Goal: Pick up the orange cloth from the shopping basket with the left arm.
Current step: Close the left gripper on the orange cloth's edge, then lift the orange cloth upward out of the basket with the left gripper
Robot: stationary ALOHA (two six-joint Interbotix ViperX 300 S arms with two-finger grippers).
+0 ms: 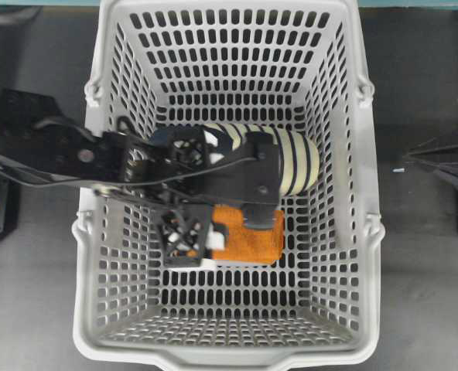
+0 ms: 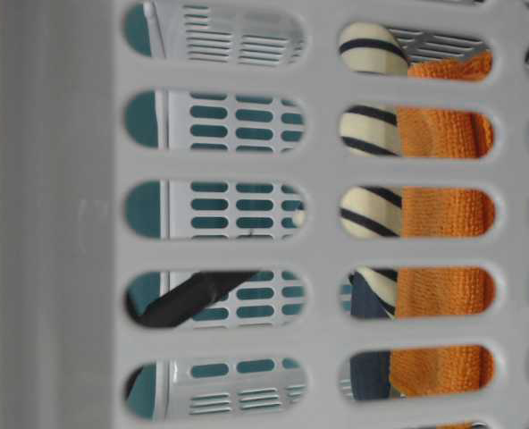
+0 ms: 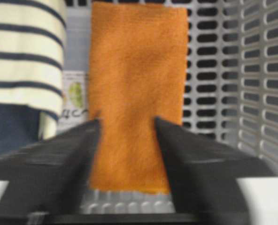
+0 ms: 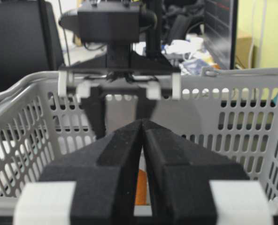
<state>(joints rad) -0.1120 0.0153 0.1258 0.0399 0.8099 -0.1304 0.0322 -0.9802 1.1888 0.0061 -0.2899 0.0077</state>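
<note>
My gripper will find a clear container hidden underneath when it lifts the orange cloth, because the paper label pokes out along the orange cloth's edge.
The orange cloth lies flat on a plastic container in the grey shopping basket, beside a striped slipper. My left arm reaches in from the left. Its gripper is low over the cloth's near end. In the left wrist view the gripper is open, and its two black fingers straddle the cloth near its edges. The cloth also shows through the basket slots in the table-level view. My right gripper is shut and empty outside the basket's right wall; the right wrist view shows it closed.
A navy and cream striped slipper lies right beside the cloth, partly under the left arm; it also shows in the left wrist view. The basket's slotted walls rise close around the gripper. A paper label lies between slipper and cloth.
</note>
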